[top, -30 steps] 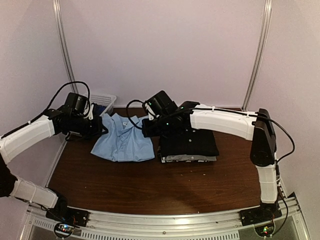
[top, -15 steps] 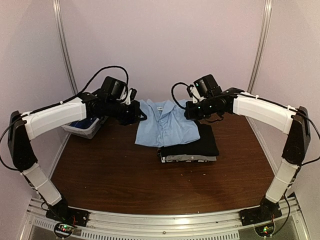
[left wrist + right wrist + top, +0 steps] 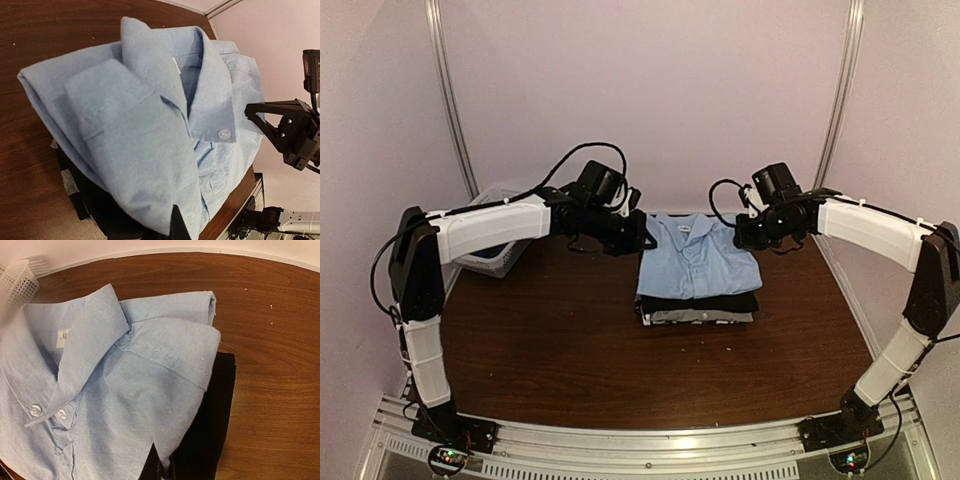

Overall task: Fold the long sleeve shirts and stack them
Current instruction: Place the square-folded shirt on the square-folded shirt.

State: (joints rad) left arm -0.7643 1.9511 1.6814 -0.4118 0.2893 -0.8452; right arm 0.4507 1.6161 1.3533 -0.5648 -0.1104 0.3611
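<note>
The blue shirt's front edge [image 3: 697,296] is square over the black shirt, so my right gripper should now lower the collar end onto the stack [image 3: 705,309] and let go there.
A folded light blue shirt [image 3: 695,265] lies over the stack, collar toward the back wall. Under it show a black shirt [image 3: 705,303] and a grey patterned shirt [image 3: 695,317]. My left gripper [image 3: 641,240] is shut on the blue shirt's left edge. My right gripper [image 3: 743,238] is shut on its right edge. The left wrist view has the blue shirt [image 3: 160,125] filling the frame above the black shirt [image 3: 100,212], cloth pinched at the gripper [image 3: 177,227]. The right wrist view shows a corner of the blue shirt [image 3: 130,385] pinched in the gripper [image 3: 167,471], over the black shirt [image 3: 212,425].
A white mesh basket [image 3: 498,256] stands at the back left of the brown table [image 3: 570,350], behind the left arm; its corner [image 3: 17,285] shows in the right wrist view. The booth's walls stand close behind and beside the table.
Both arms have carried the light blue shirt to the right, from the table left of the stack to a place over the stack. Both grips have stayed shut on it.
</note>
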